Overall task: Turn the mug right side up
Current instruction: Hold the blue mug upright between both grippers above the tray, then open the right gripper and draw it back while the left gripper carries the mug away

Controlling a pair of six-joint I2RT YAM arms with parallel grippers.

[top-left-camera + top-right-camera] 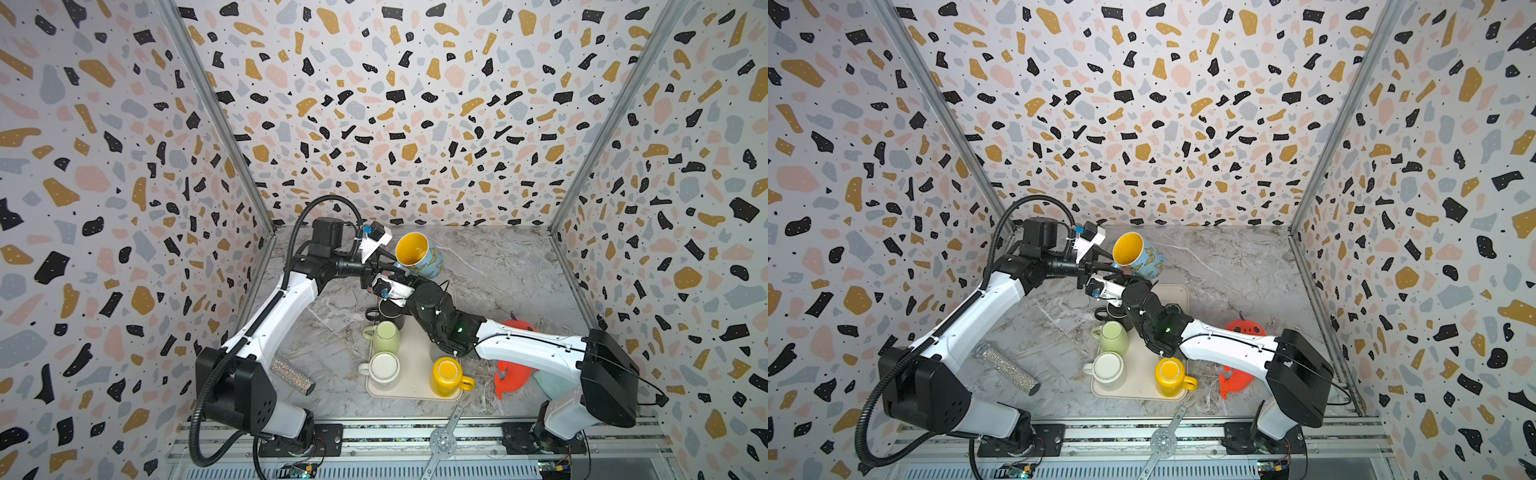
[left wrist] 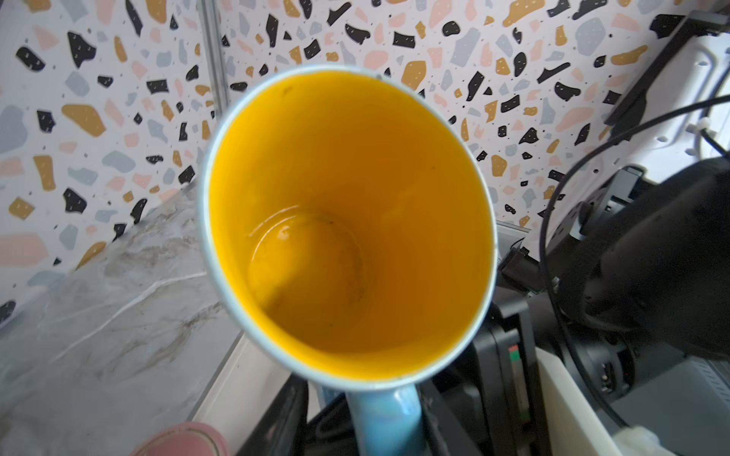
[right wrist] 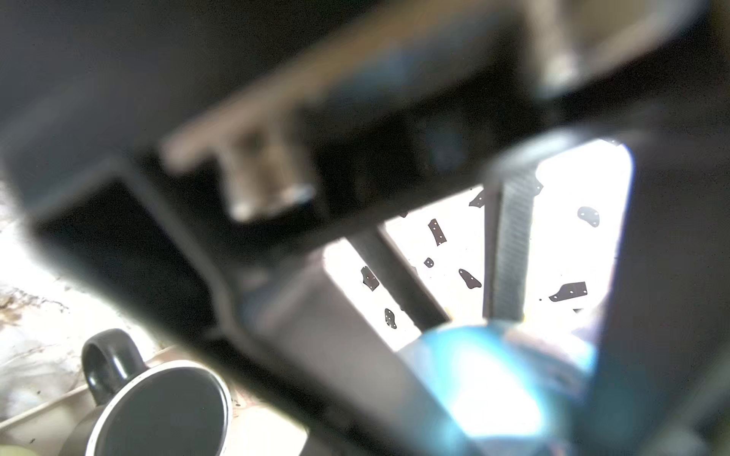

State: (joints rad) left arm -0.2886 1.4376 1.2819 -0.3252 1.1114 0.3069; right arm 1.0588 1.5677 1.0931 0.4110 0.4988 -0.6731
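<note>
The mug's blue handle [image 2: 384, 418] is off-center in my open left gripper. I should center that gripper's fingers and close them on the handle [image 2: 389, 434] before my right gripper opens.
The mug [image 1: 419, 255] [image 1: 1138, 255] is light blue with yellow patches and a yellow inside. It hangs tilted above the back of the table, mouth up and toward the left. In the left wrist view I look straight into the mug [image 2: 347, 221], and its blue handle [image 2: 385, 418] runs between my left gripper's dark fingers. My left gripper [image 1: 395, 266] [image 1: 1106, 264] is open around that handle, with a gap on one side. My right gripper [image 1: 392, 276] [image 1: 1125, 272] reaches up from below and is shut on the mug, which shows as a small blue blur [image 3: 493, 387] low in the right wrist view.
A beige tray [image 1: 415, 374] under the right arm carries several mugs: black [image 1: 388, 311] [image 3: 158, 410], green [image 1: 385, 336], white [image 1: 384, 368] and yellow [image 1: 446, 374]. A glittery cylinder [image 1: 293, 374] lies front left. An orange object [image 1: 513, 374] sits under the right arm.
</note>
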